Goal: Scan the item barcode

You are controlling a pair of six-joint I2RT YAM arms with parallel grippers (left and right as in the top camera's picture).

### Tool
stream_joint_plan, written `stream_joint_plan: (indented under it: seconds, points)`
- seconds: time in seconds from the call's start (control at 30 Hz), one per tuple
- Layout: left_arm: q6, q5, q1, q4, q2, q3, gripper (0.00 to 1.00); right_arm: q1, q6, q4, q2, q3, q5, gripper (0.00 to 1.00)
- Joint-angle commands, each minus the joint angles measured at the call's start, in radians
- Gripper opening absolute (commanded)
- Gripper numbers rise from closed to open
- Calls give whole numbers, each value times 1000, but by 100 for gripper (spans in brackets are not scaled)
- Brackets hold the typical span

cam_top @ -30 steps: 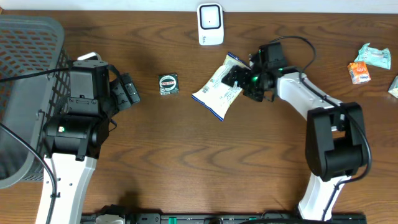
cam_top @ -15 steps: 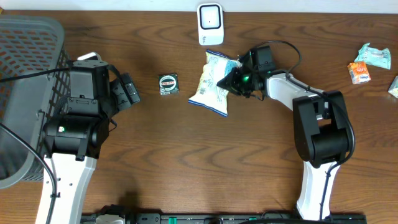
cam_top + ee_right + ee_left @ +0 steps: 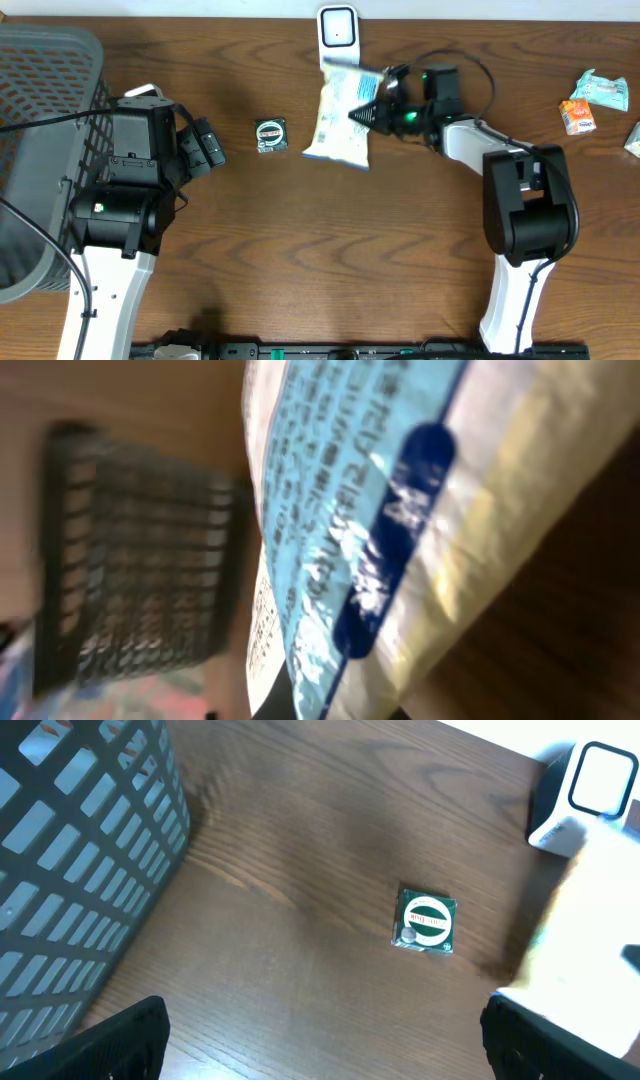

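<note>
The bag's printed side [image 3: 343, 115] is facing up, away from the scanner's window, so the robot's right gripper should put the bag down on the wood nearby [image 3: 412, 156] and grip it again.
A white and blue snack bag [image 3: 338, 122] hangs lifted just below the white barcode scanner [image 3: 338, 38] at the table's back edge. My right gripper [image 3: 368, 112] is shut on the bag's right edge. In the right wrist view the bag [image 3: 380, 510] covers the middle and upper right of the frame, blue printed side up, and hides the fingers. In the left wrist view the bag [image 3: 590, 940] is a white blur beside the scanner [image 3: 590, 792]. My left gripper [image 3: 210, 148] stands open and empty at the left, well apart from the bag.
A small green packet [image 3: 271, 135] lies on the wood between the arms, also seen as the green packet [image 3: 427, 920] ahead of my left gripper. A grey mesh basket [image 3: 40, 150] fills the far left. Small wrapped items [image 3: 578, 116] lie at the far right.
My right gripper closed on the snack bag, then lifted and swung it left and back, up under the scanner. The left arm has not moved.
</note>
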Motion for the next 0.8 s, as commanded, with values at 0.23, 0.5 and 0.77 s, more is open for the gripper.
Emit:
stream_joint_plan:
  seconds: [0.23, 0.5, 0.77]
  points:
    - [13, -6, 4, 0, -5, 2, 98, -27, 328, 619, -113, 5, -369, 1]
    - [13, -6, 4, 0, -5, 2, 97, -34, 628, 977, -112, 5, -337, 1]
    - [13, -6, 4, 0, -5, 2, 98, -34, 628, 912, -112, 5, -242, 1]
